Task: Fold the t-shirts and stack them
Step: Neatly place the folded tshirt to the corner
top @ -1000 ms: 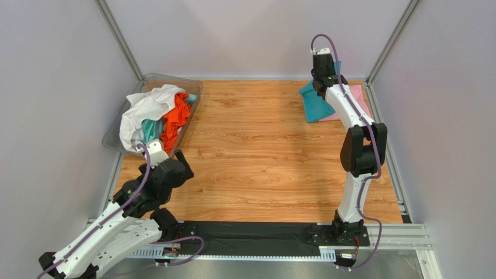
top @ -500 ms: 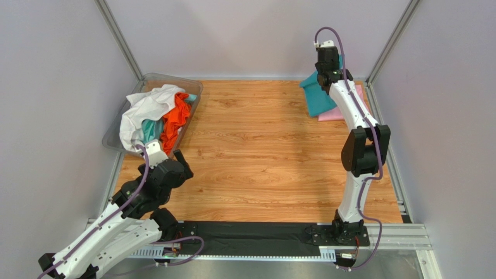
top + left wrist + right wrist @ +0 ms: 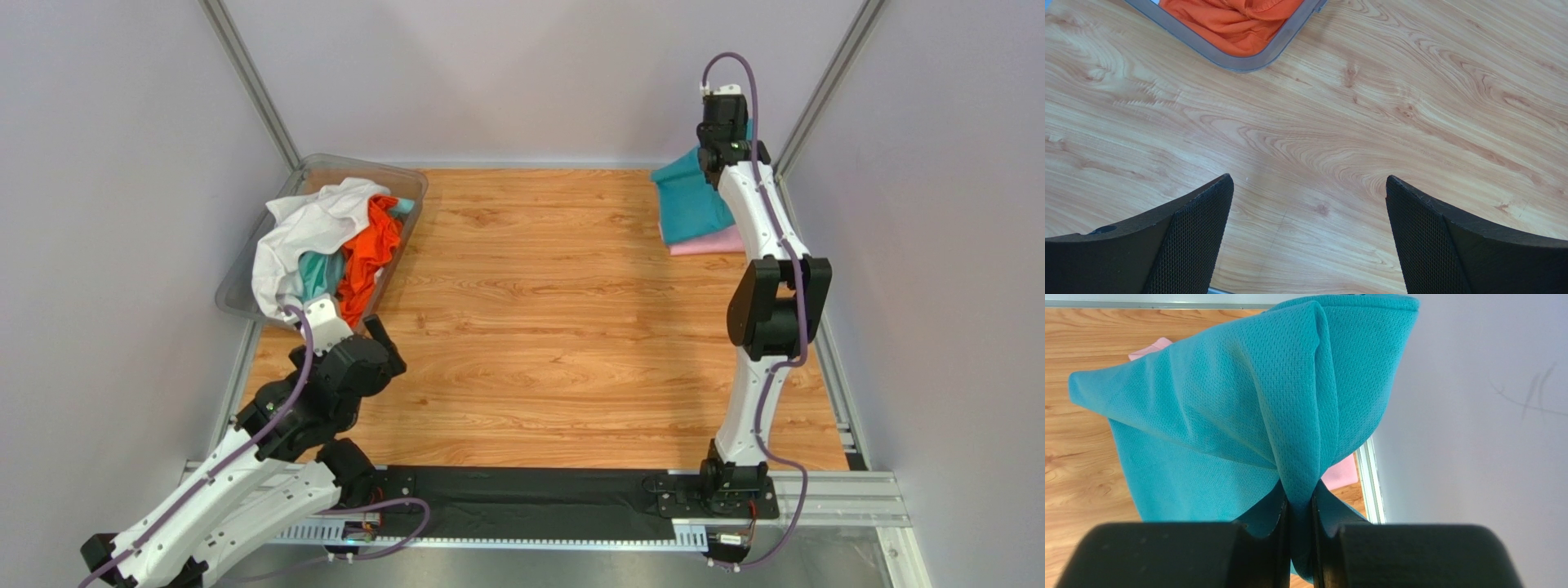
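Note:
The teal-blue t-shirt's lower part (image 3: 696, 213) rests over the pale pink t-shirt (image 3: 709, 244), so my right gripper goes on lowering the lifted edge until it is flat there.
My right gripper (image 3: 715, 157) (image 3: 1298, 499) is shut on a bunched fold of the teal-blue t-shirt (image 3: 691, 202) (image 3: 1217, 429) at the far right corner. It holds that edge lifted near the right wall. The shirt's lower part drapes over the pale pink t-shirt (image 3: 711, 244) (image 3: 1341, 471), which lies flat on the wooden table. White (image 3: 313, 224), orange (image 3: 369, 251) (image 3: 1232, 18) and light aqua (image 3: 321, 272) t-shirts are heaped in a bin at the far left. My left gripper (image 3: 372, 333) (image 3: 1309, 184) hangs open over bare wood just in front of the bin, holding nothing.
The clear plastic bin (image 3: 412, 184) (image 3: 1247, 61) stands at the far left of the table. Grey walls and metal frame posts (image 3: 803, 116) close in the back and sides. A metal rail (image 3: 1369, 478) runs along the table's right edge beside the pink shirt.
My right gripper has swung right and toward the back corner, carrying the teal-blue shirt's edge with it over the pink shirt. The left arm has barely moved.

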